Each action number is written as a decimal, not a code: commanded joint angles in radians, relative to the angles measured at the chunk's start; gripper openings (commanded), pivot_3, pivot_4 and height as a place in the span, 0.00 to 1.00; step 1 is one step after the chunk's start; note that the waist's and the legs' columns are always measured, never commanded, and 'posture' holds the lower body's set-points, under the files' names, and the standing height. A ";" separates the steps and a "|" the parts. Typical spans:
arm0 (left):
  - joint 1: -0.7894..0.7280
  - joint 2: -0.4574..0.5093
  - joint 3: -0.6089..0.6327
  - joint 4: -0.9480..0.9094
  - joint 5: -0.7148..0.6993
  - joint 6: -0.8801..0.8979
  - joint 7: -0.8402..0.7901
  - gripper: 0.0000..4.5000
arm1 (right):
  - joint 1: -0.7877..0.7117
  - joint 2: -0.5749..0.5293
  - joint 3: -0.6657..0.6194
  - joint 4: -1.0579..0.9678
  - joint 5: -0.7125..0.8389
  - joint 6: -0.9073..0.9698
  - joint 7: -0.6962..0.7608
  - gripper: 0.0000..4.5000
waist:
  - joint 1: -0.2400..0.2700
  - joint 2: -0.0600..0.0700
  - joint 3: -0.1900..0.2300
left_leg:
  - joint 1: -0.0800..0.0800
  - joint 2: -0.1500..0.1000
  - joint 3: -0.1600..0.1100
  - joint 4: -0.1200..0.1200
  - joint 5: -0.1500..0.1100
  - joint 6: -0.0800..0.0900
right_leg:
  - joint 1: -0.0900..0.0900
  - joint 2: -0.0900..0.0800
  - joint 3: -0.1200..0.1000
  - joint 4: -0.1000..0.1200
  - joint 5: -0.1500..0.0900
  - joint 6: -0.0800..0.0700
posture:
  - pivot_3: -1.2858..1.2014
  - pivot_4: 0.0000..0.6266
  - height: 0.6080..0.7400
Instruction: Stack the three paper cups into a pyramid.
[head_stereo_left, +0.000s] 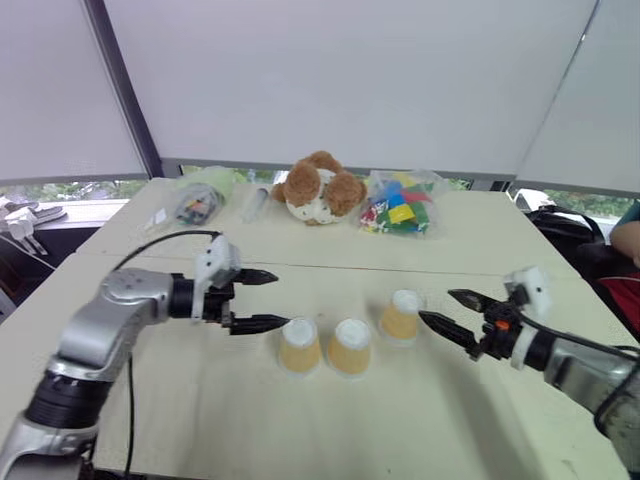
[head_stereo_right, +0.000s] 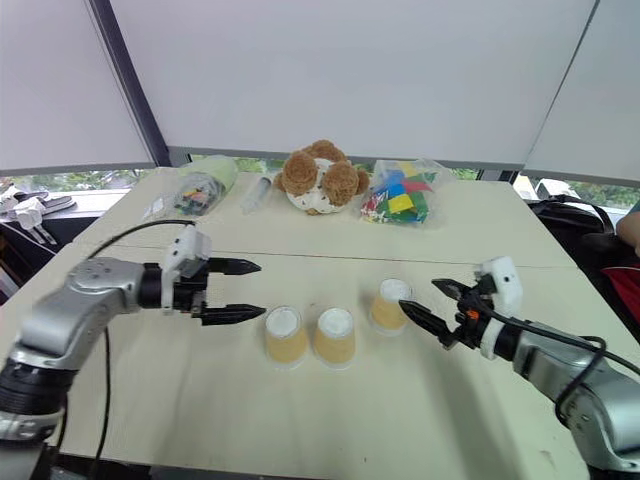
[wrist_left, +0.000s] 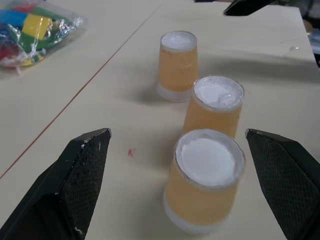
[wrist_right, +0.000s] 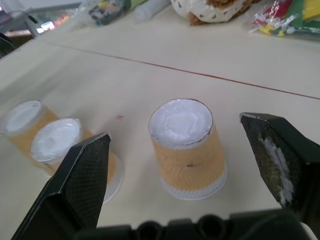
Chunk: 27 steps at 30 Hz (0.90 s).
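A crease (wrist_right: 193, 165) shows on the tan side of the cup standing apart (head_stereo_left: 401, 318). This cup will wrinkle but keep its round base when I lift it.
Three paper cups stand upside down on the cream table (head_stereo_left: 200, 420), tan sides and white bases up. The left cup (head_stereo_left: 300, 346) and the middle cup (head_stereo_left: 350, 347) stand close side by side. The right cup (head_stereo_left: 401, 316) stands a little farther back and apart. My left gripper (head_stereo_left: 280, 300) is open just left of the left cup and slightly above it, holding nothing. In the left wrist view that cup (wrist_left: 205, 180) lies just ahead of the spread fingers (wrist_left: 75, 185). My right gripper (head_stereo_left: 436, 305) is open just right of the right cup (wrist_right: 187, 150), empty.
At the table's far side lie a brown teddy bear (head_stereo_left: 318, 188), a clear bag of coloured blocks (head_stereo_left: 400, 205), another bag of small items (head_stereo_left: 195, 205) and a clear tube (head_stereo_left: 255, 205). A person's arm (head_stereo_left: 630, 235) shows at the right edge.
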<state>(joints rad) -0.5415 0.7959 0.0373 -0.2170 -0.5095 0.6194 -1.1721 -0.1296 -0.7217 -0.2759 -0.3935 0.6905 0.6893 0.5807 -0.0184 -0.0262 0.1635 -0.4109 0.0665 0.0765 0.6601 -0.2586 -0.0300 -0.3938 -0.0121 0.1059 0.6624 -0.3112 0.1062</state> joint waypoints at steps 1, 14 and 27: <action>0.060 0.086 0.082 -0.150 -0.104 0.110 -0.006 0.99 | -0.045 0.022 0.050 0.053 -0.075 -0.077 0.012 1.00 | -0.002 0.000 0.000 | 0.000 0.000 0.000 0.000 0.000 0.000 | 0.000 0.000 0.000 0.000 0.000 0.000 | 0.52 0.24 1.00; 0.178 0.162 0.179 -0.358 -0.284 0.288 0.149 0.99 | -0.142 0.093 0.139 0.250 -0.158 -0.166 0.104 1.00 | 0.001 0.000 0.000 | 0.000 0.000 0.000 -0.001 0.000 0.000 | -0.001 0.000 0.000 0.000 0.000 0.000 | 0.52 0.24 1.00; 0.210 0.164 0.207 -0.279 -0.319 0.260 0.179 1.00 | -0.190 0.134 0.167 0.321 -0.213 -0.205 0.136 0.58 | 0.000 0.000 0.000 | 0.000 0.000 0.001 -0.001 0.000 0.000 | -0.002 0.000 0.000 0.000 0.000 0.000 | 0.52 0.24 1.00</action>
<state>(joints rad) -0.3218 0.9457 0.2259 -0.4882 -0.8290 0.9036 -0.9849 -0.3031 -0.5887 -0.1016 -0.0562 0.4890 0.5001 0.7162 -0.0185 -0.0261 0.1638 -0.4109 0.0664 0.0779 0.6593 -0.2586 -0.0302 -0.3955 -0.0121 0.1064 0.6626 -0.3113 0.1058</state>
